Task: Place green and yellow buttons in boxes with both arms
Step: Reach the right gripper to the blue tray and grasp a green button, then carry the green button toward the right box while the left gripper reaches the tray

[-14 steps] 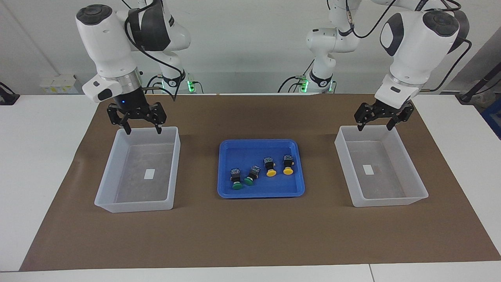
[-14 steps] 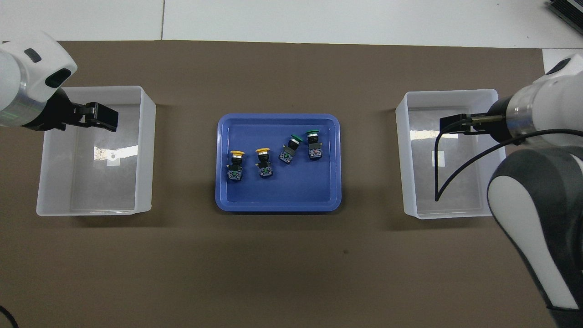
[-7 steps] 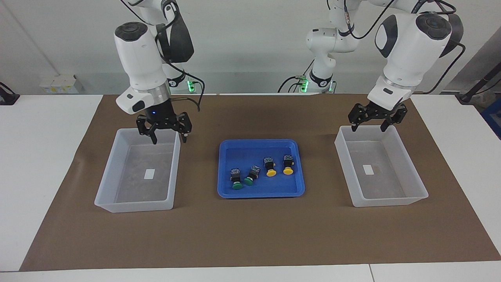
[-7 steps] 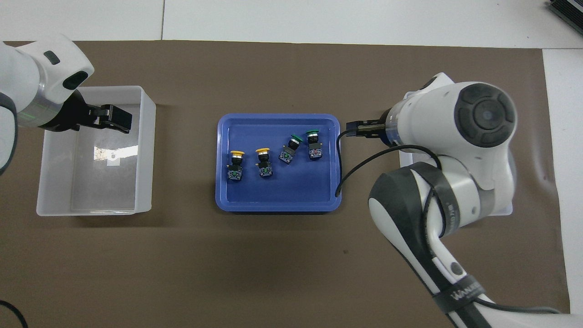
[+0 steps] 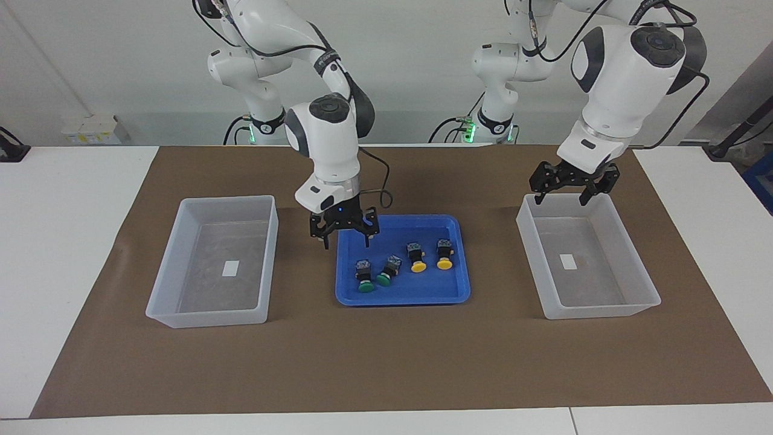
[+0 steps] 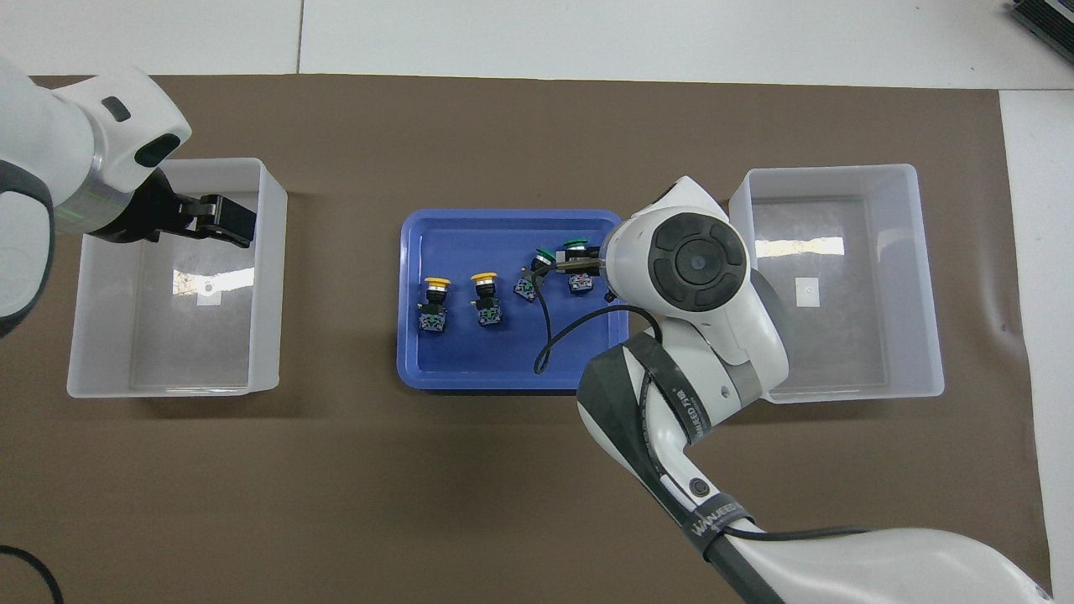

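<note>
I keep lowering my right gripper until its open fingers are on both sides of the straight green button's body [image 5: 363,269], and then close it, because that body lies apart from the slanted green button [image 5: 389,270].
Four buttons lie in the blue tray [image 5: 403,296]: two green-capped [image 5: 363,277] [image 5: 388,270] and two yellow-capped [image 5: 416,257] [image 5: 444,254]. They also show in the overhead view, yellow [image 6: 435,304] [image 6: 487,300] and green [image 6: 533,277]. My right gripper [image 5: 346,241] is open and empty, above the green buttons in the tray's half away from the robots. Its wrist [image 6: 692,260] covers part of one green button from above. My left gripper [image 5: 560,199] [image 6: 231,225] is open and empty, over the half of one box [image 5: 595,308] away from the robots. The other box [image 5: 211,317] holds no button.
Both boxes [image 6: 268,277] [image 6: 839,172] and the tray [image 6: 512,382] stand on a brown mat [image 5: 386,362] over a white table. The right arm's black cable [image 6: 545,352] hangs over the tray.
My right arm has swung from over its box to the blue tray and come down. My left gripper has drifted slightly toward the middle of the table.
</note>
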Robot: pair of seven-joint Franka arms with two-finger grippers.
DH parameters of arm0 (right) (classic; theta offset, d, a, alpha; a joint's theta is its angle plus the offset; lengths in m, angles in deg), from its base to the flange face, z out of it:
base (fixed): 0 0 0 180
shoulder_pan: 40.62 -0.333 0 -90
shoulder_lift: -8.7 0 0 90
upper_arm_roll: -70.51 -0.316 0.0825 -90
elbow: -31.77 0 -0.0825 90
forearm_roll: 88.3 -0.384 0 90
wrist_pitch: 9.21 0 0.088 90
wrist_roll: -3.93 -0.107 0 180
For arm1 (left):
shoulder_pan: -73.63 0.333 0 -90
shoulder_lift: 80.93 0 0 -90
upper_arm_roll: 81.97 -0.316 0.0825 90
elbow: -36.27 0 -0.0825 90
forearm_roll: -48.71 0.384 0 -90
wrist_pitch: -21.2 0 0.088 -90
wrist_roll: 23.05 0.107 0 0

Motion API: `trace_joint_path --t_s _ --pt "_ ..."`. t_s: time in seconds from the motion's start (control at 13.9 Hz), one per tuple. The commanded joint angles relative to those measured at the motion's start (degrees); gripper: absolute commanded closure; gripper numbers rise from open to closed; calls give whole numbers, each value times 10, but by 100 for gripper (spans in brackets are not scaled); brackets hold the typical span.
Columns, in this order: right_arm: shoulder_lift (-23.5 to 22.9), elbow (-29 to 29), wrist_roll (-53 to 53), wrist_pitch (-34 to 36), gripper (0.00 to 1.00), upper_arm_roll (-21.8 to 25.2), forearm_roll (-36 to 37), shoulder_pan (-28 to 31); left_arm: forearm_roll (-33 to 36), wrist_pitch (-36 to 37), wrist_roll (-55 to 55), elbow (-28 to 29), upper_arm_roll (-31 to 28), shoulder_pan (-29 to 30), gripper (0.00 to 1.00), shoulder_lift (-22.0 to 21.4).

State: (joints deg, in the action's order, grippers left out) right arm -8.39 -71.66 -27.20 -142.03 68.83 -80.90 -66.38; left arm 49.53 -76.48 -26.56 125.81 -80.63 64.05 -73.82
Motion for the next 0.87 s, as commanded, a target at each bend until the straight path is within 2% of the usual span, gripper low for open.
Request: trace_joint_path --t_s 0.0,0.14,0.29,0.43,0.79 --pt "-22 2 -23 -30 0 1 24 -2 -6 -6 4 0 -5 -13 0 5" --pt "-42 2 -31 -55 0 2 39 -13 -6 -12 4 7 -5 -14 0 5" --pt "-61 -2 -32 -97 4 1 72 -15 -6 -20 3 14 -5 -21 0 5" --pt "-65 -13 -22 -109 5 2 95 -15 -13 -24 1 16 -5 -25 0 12" --pt "-74 -26 -22 -121 5 1 111 -15 -27 -102 -37 73 -5 -52 0 12"
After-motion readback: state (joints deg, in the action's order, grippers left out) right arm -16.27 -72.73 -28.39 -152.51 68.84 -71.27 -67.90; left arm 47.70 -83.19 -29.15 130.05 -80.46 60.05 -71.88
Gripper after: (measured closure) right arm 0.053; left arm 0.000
